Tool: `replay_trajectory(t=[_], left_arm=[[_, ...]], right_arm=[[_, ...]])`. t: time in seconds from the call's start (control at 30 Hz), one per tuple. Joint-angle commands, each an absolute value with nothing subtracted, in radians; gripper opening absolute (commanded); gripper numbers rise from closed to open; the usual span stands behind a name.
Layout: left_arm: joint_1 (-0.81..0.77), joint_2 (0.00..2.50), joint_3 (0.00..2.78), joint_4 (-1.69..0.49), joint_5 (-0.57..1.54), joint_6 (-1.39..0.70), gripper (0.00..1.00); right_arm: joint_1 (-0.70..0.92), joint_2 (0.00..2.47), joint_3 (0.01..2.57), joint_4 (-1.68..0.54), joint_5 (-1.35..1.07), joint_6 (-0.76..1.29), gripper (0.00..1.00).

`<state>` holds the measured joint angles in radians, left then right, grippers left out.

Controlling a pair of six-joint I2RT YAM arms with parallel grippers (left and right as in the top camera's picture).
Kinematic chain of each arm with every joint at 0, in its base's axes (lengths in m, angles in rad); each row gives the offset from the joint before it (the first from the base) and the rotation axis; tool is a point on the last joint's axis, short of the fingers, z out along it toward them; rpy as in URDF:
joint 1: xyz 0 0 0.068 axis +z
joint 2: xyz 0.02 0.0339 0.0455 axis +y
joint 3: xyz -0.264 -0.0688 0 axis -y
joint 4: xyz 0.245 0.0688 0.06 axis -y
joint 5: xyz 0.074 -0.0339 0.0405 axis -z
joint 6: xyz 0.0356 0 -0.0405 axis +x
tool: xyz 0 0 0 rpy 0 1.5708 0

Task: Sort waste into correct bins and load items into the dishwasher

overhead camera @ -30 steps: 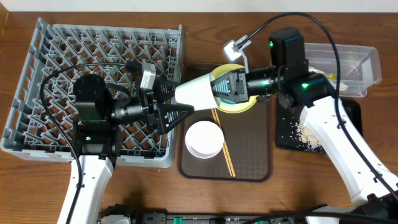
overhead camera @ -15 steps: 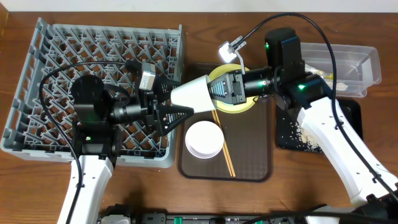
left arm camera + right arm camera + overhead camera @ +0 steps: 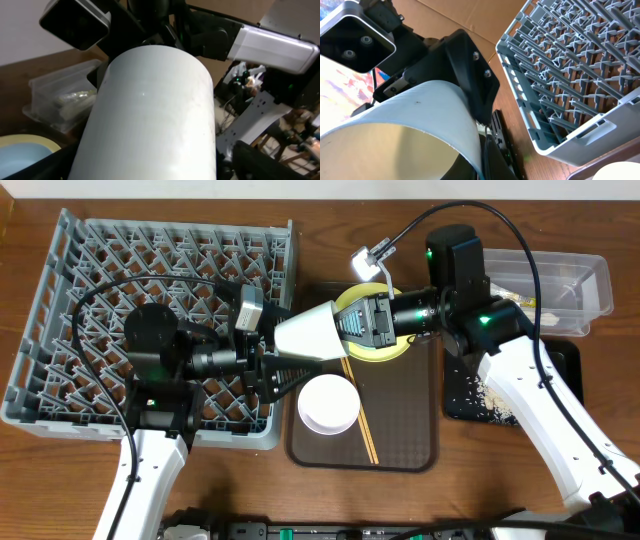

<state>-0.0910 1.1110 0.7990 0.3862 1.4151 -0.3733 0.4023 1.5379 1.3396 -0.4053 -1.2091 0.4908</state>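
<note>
My right gripper is holding the small white cup's rim (image 3: 336,312), so my left gripper needs to grip the cup's base (image 3: 283,338) and put the cup in the dish rack with its opening facing down.
The small white cup (image 3: 312,330) hangs on its side in the air between both arms, above the gap between the grey dish rack (image 3: 120,270) and the brown tray (image 3: 405,430). My right gripper (image 3: 352,328) is shut on the cup's rim. My left gripper (image 3: 284,354) is open with its fingers on either side of the cup's base. The cup fills the left wrist view (image 3: 150,110) and shows in the right wrist view (image 3: 420,105). The yellow plate (image 3: 397,352) holds the light blue bowl, mostly hidden. The pale pink bowl (image 3: 328,402) and the chopsticks (image 3: 360,420) lie on the brown tray.
The clear tub (image 3: 565,280) at the far right holds the wrapper and paper. The black tray (image 3: 465,395) in front of it holds rice scraps (image 3: 495,395). The dish rack's near corner shows in the right wrist view (image 3: 580,75).
My left gripper has moved slightly right, its fingers still on either side of the cup's base. The right arm shifted slightly left with the cup, then held still.
</note>
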Motion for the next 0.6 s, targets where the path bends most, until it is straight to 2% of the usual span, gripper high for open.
replay_trajectory(t=[0.0, 0.57], left_arm=[[-0.093, 1.109, 0.816, 0.392, 1.429, -0.38, 0.88], [-0.093, 1.109, 0.816, 0.407, 1.429, -0.38, 0.72]], right_arm=[[0.431, 1.538, 1.341, -0.403, -1.235, 0.501, 0.01], [0.439, 1.538, 1.341, -0.403, -1.235, 0.501, 0.01]])
